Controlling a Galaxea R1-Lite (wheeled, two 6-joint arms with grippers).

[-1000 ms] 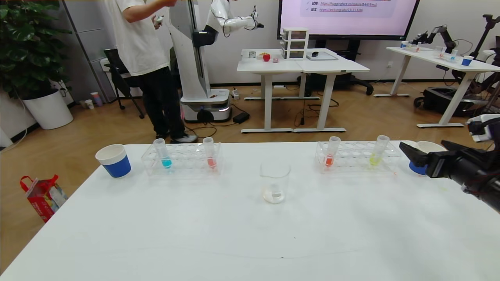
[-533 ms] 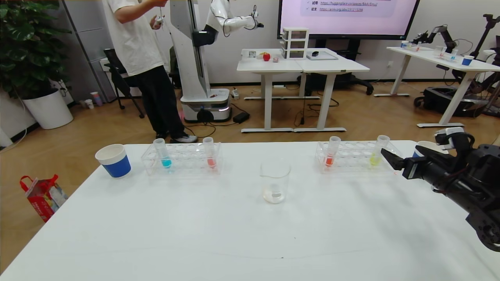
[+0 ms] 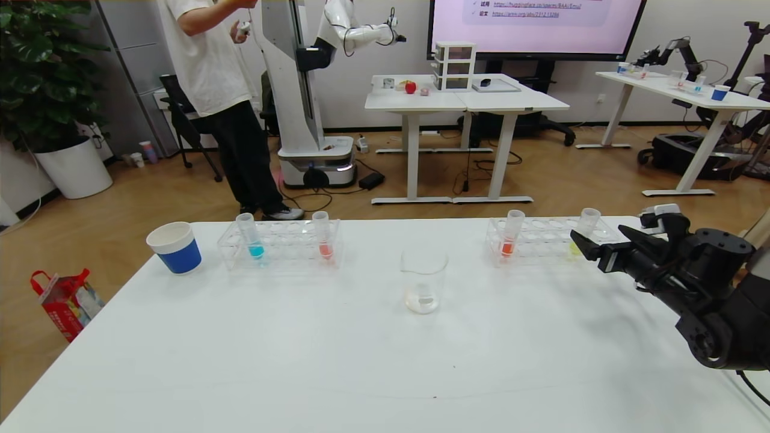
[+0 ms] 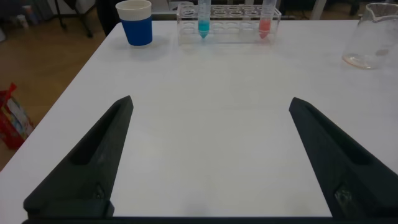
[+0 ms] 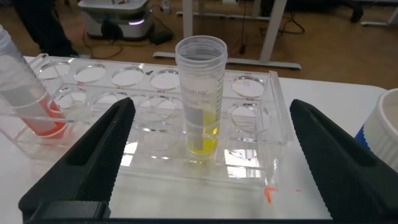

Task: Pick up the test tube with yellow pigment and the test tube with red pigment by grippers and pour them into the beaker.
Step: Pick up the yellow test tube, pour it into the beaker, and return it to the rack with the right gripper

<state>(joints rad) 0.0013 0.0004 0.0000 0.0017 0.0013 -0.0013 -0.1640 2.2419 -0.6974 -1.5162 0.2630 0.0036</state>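
The yellow pigment (image 3: 575,248) is low in the open test tube (image 5: 204,135), so it will only cover the bottom of the beaker when I pour it.
The test tube with yellow pigment (image 3: 585,231) stands upright in the right clear rack (image 3: 544,243). My right gripper (image 3: 601,242) is open just in front of it, level with the tube. In the right wrist view the tube (image 5: 201,93) stands centred ahead of the gripper (image 5: 211,104), untouched. The test tube with red pigment (image 3: 323,234) stands in the left rack (image 3: 280,243). The beaker (image 3: 424,279) stands between the racks, nearer me. My left gripper (image 4: 210,102) is open and empty, low over the table and out of the head view. It faces the left rack, with the blue tube (image 4: 265,18) straight ahead (image 4: 373,43).
A tube with blue liquid (image 3: 249,236) shares the left rack. A brighter orange-red tube (image 3: 511,234) shares the right rack. A blue-and-white cup (image 3: 175,246) stands at the far left. Another cup (image 5: 385,124) stands beside the right rack. A person stands beyond the table.
My right gripper has moved left from the table's right edge, past the right cup, to just in front of the yellow tube. The tubes and beaker have not moved.
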